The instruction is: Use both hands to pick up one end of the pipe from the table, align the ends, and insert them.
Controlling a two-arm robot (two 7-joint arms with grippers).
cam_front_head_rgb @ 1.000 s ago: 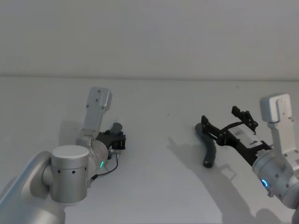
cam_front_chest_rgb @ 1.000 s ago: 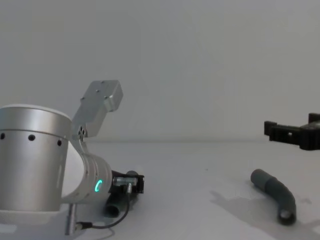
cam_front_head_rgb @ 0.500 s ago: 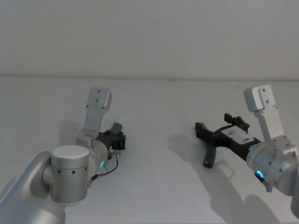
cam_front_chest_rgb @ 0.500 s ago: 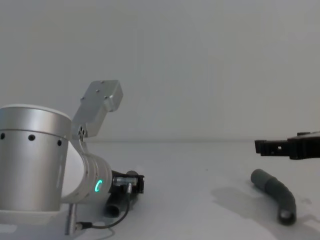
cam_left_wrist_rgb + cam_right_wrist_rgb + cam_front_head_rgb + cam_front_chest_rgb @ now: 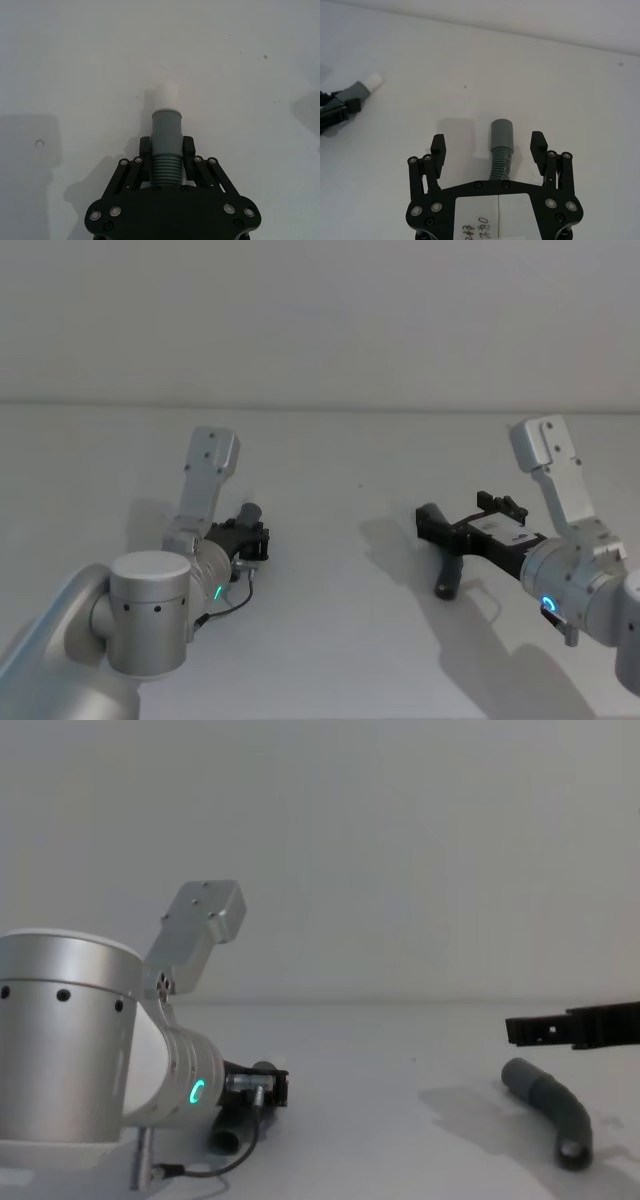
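The smooth cuff (image 5: 526, 1080) will tilt toward the white tip's line when I push the pieces together, because ribs (image 5: 501, 162) start behind the cuff.
My left gripper (image 5: 166, 148) is shut on the ribbed neck of one dark grey pipe piece (image 5: 166, 131), whose white tip (image 5: 167, 95) points ahead, low over the table (image 5: 330, 640). In the head view that gripper (image 5: 250, 537) sits left of centre. The other piece (image 5: 500, 150), ribbed with a smooth cuff (image 5: 501, 132), lies bent on the table at the right (image 5: 555, 1105). My right gripper (image 5: 488, 144) is open, its fingers straddling this piece without touching. From the chest it hovers just above the pipe piece (image 5: 530, 1030).
A plain pale wall rises behind the table's far edge (image 5: 320, 405). A thin cable (image 5: 215, 1165) loops from my left wrist to its gripper. Bare surface lies between the two pipe pieces.
My right gripper has levelled out, dropped lower and come over the ribbed piece, still open. The left gripper and its piece have not moved.
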